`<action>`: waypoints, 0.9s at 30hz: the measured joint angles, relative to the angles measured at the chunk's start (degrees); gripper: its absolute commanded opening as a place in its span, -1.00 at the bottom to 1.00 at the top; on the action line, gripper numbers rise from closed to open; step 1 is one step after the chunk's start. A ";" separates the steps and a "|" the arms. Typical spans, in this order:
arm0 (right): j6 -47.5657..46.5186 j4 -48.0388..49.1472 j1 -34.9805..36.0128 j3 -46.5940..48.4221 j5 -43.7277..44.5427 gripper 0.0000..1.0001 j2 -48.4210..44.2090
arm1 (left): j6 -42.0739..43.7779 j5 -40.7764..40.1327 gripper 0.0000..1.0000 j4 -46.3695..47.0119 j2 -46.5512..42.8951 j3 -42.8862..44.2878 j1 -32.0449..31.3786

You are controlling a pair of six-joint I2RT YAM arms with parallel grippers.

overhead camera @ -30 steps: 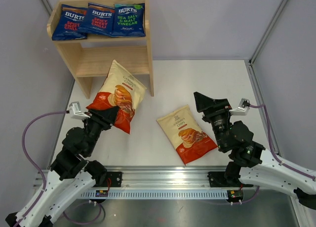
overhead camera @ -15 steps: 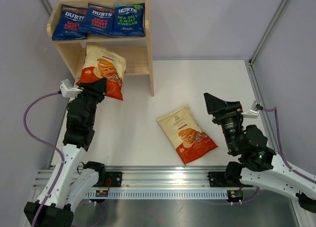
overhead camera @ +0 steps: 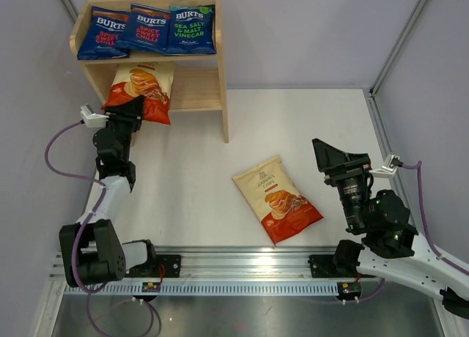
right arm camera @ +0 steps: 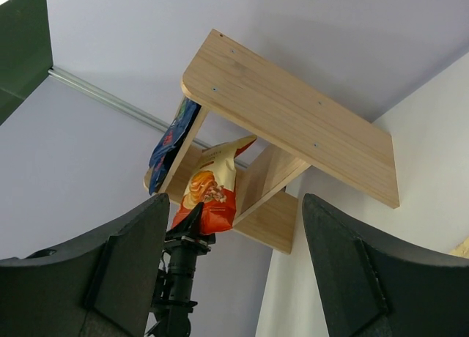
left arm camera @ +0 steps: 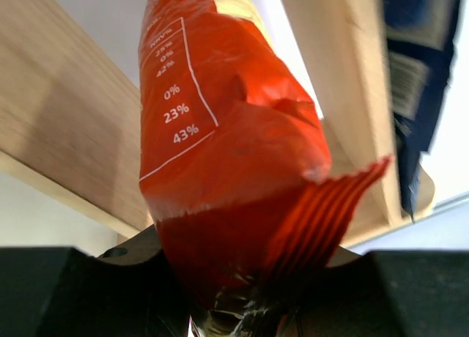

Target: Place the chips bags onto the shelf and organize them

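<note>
The cream chips bag's top end [overhead camera: 146, 69] is in the shelf's lower level [overhead camera: 192, 89] and the bag's front faces outward. My left gripper should keep moving the bag down until it rests there.
The wooden shelf [overhead camera: 214, 88] stands at the back left, with three dark blue BURTS chips bags [overhead camera: 150, 28] side by side on its top tier. My left gripper [overhead camera: 133, 111] is shut on the red bottom edge of a cream chips bag [overhead camera: 139, 88], whose top end reaches into the shelf's lower tier. The left wrist view shows that bag's red bottom [left arm camera: 234, 168] pinched between the jaws, wood on both sides. A second cream chips bag [overhead camera: 277, 198] lies flat on the table. My right gripper [overhead camera: 331, 155] hangs open and empty to its right, its fingers [right arm camera: 352, 278] wide apart.
Grey walls close in the white table [overhead camera: 293, 124] on the left, back and right. A metal rail [overhead camera: 242, 267] runs along the near edge between the arm bases. In the right wrist view the shelf [right arm camera: 293, 124] and left arm [right arm camera: 179, 278] appear far off.
My left arm has carried the cream bag from the table's left-middle up and back, pushing its top into the shelf's lower tier. The right gripper has drifted slightly right, still open.
</note>
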 measured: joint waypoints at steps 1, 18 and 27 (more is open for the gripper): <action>-0.13 -0.02 0.00 0.00 -0.02 0.62 -0.39 | -0.87 0.68 -0.69 1.27 1.53 0.00 0.92; -0.17 -2.36 0.00 -0.02 -0.52 0.62 -4.02 | -11.04 9.99 -0.53 8.20 21.99 6.40 10.36; -0.20 -2.40 0.00 -0.24 -0.48 0.62 -5.77 | -9.77 10.21 -0.05 -0.46 23.08 11.19 10.40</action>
